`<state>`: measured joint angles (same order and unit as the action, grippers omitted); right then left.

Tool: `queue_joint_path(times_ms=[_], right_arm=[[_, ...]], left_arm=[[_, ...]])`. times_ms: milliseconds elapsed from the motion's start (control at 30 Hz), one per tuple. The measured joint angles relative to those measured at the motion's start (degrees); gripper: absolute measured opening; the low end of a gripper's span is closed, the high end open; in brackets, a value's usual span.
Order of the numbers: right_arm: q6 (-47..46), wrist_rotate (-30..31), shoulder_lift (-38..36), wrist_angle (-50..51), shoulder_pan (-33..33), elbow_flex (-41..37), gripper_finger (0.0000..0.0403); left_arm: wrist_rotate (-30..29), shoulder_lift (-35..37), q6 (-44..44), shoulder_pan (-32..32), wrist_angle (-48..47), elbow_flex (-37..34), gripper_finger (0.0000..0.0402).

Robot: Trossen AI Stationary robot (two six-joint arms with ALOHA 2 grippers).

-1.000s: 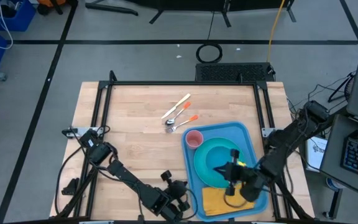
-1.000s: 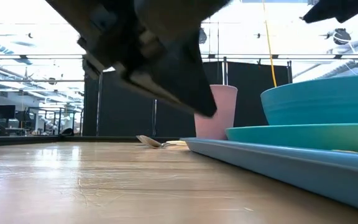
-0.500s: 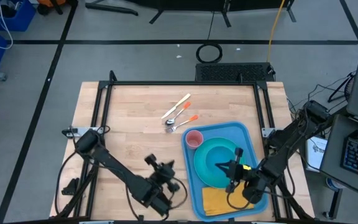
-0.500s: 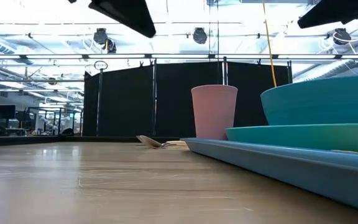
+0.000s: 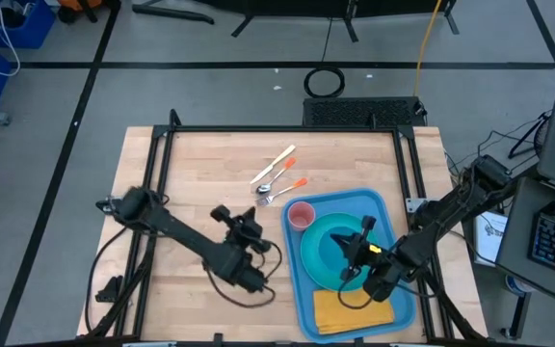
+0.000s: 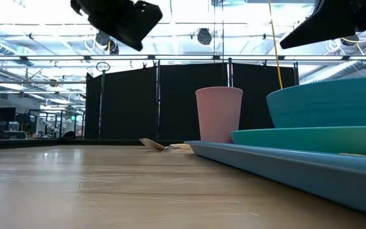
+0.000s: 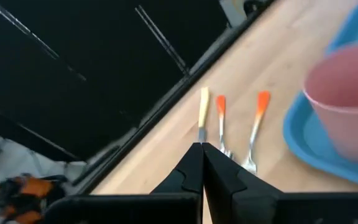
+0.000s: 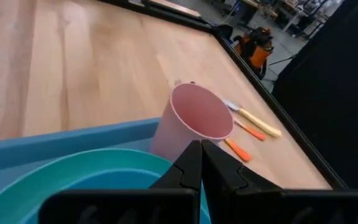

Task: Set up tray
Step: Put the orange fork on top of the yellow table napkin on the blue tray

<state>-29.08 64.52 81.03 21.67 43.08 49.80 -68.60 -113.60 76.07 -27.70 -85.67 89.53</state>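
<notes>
My left gripper is moving toward the cutlery (image 5: 272,181) and should keep going until its fingers can open above the fork, because the fork's neck (image 5: 277,195) lies clear of the blue tray.
The blue tray (image 5: 390,224) lies at the table's right near side. On it sit a turquoise plate (image 5: 318,253) bearing a teal bowl (image 6: 326,105), a pink cup (image 5: 301,215) standing upright at the far left corner, and a yellow napkin (image 5: 343,310) at the near end. My left gripper (image 5: 247,224) hovers shut above bare wood left of the tray, pointing toward the cutlery (image 7: 222,124). My right gripper (image 5: 347,253) hovers shut over the plate and bowl, pointing toward the cup (image 8: 191,121). Neither holds anything.
A cream-handled knife (image 5: 279,161) and two orange-handled utensils (image 5: 285,186) lie on the wood beyond the tray's far left corner. A black frame (image 5: 287,128) edges the table. Bare wood (image 5: 191,173) spreads over the left and far parts.
My left gripper has risen from the table's near edge beside the tray and gone toward the far edge, tipping from pointing steeply down to nearly level. My right gripper has shifted a little over the plate and rolled slightly.
</notes>
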Motion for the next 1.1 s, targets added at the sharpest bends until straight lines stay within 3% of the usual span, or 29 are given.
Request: queue_joint_path(times_ms=[133,233,300,433,500,633,833,1100], right_arm=[[1.7,1.4,-0.1,0.1,-0.8,0.0,0.0],[2.2,1.7,-0.1,0.5,-1.1,0.0,0.0],[2.2,1.6,-0.1,0.4,-1.1,0.0,0.0],[2.5,1.8,-0.1,-0.4,-1.1,0.0,0.0],[3.0,1.8,-0.1,-1.3,-1.1,0.0,0.0],[4.4,1.7,-0.1,-5.2,-1.2,0.0,0.0],[11.8,1.6,-1.0,-14.0,-2.1,0.0,0.0],[13.4,1.4,-3.9,-14.1,-3.4,0.0,0.0]], left_arm=[[-0.4,9.0,-2.0,0.8,10.4,-11.6,0.0002],[3.0,17.9,-6.7,2.0,21.1,-20.6,0.0002],[8.3,23.8,-13.0,4.3,31.6,-26.7,0.0002],[25.2,33.5,-35.1,11.3,57.2,-37.7,0.0001],[29.3,36.1,-41.3,14.9,64.7,-41.3,0.0001],[32.4,38.6,-48.3,23.5,64.4,-42.6,0.0005],[57.4,38.4,-58.9,39.8,66.8,-42.4,0.0018],[71.0,37.8,-65.1,51.7,70.2,-42.3,0.0021]])
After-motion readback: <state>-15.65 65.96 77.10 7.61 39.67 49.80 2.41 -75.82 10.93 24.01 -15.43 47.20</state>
